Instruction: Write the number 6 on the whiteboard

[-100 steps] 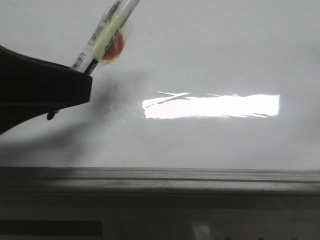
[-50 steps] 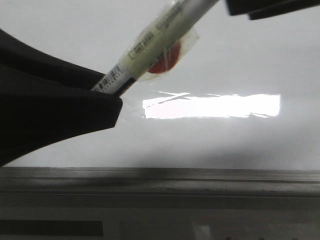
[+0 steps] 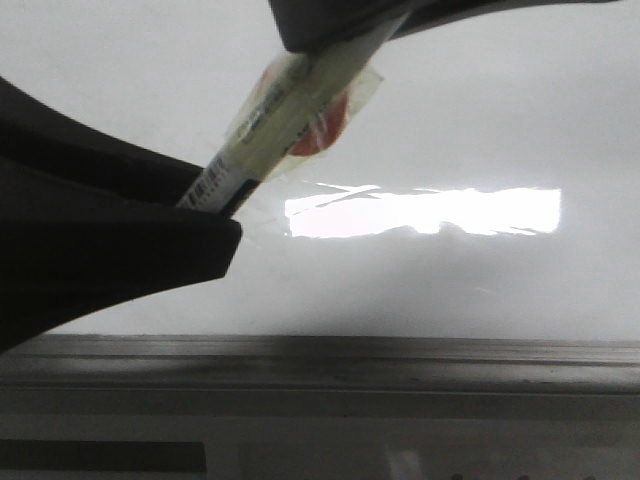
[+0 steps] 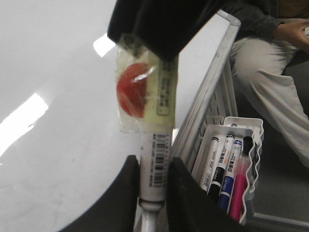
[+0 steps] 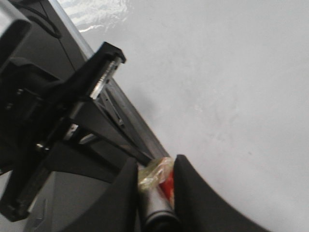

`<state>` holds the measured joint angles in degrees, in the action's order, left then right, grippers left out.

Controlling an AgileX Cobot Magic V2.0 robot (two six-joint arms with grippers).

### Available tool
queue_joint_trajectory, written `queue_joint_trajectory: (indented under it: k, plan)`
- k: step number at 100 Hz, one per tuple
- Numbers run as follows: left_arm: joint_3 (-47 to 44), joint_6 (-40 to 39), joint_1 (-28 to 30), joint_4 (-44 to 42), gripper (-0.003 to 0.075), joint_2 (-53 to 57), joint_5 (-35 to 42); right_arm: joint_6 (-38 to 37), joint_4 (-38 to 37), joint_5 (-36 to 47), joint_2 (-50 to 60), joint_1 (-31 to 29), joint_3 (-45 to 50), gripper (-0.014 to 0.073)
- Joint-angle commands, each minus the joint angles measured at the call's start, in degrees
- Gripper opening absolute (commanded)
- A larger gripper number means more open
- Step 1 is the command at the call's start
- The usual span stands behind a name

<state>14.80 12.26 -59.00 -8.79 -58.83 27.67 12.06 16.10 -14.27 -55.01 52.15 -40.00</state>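
The robot's left gripper is covering the marker's writing end (image 3: 212, 192), so it should open and move away before the right gripper, on the taped end (image 3: 312, 92), writes the number 6.
The whiteboard (image 3: 480, 120) fills the front view, glossy white with a bright rectangular reflection. No black stroke of the number 6 shows on it. My left gripper (image 3: 225, 225) is shut on the lower barrel of a white marker (image 3: 290, 110) wrapped in yellowish tape with a red sticker. In the left wrist view the left gripper (image 4: 153, 166) clamps the marker (image 4: 154, 145) at its barcode. My right gripper (image 3: 340, 25) covers the marker's upper end. In the right wrist view its jaws (image 5: 155, 169) close round the taped end (image 5: 157, 193).
A grey metal edge rail (image 3: 400, 355) runs along the board's near side. A white tray (image 4: 251, 126) beside the board holds several spare markers. A seated person's leg (image 4: 270, 72) is beyond the tray.
My left gripper moved right with the marker, then held still. My right gripper came in from the upper right and now covers the marker's upper end.
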Motion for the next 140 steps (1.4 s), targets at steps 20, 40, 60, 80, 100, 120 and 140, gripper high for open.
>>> queue_joint_trajectory:
  k: [20,40,60,80,100,120,140]
  plan:
    - [1.61,-0.79,-0.38,6.89,0.0139,1.18,6.26,0.36,-0.59,2.48,0.16,-0.22,-1.80,-0.0064]
    - [1.61,-0.79,0.75,11.10,0.0399,6.19,6.26,-3.53,-0.12,2.35,0.01,-1.76,-1.80,-0.0064]
    - [1.61,-0.30,4.96,16.98,0.0358,17.96,-0.56,-3.53,0.91,2.26,0.01,-5.03,-2.91,-0.0064]
    - [1.51,0.13,14.62,18.95,0.0330,26.47,-10.44,-3.65,1.17,0.67,-2.43,-9.86,-8.06,-0.0064]
    - [1.51,0.13,21.20,18.95,0.0321,27.92,-12.49,-3.46,0.45,1.02,-6.94,-14.47,-15.57,-0.0064]
    - [1.51,0.13,21.65,19.08,0.0321,27.92,-12.49,-3.46,0.45,2.08,-10.77,-18.59,-18.80,-0.0064]
    - [1.51,0.13,21.65,19.08,0.0314,27.92,-12.49,-3.46,0.45,-3.12,-14.27,-17.36,-18.30,-0.0064]
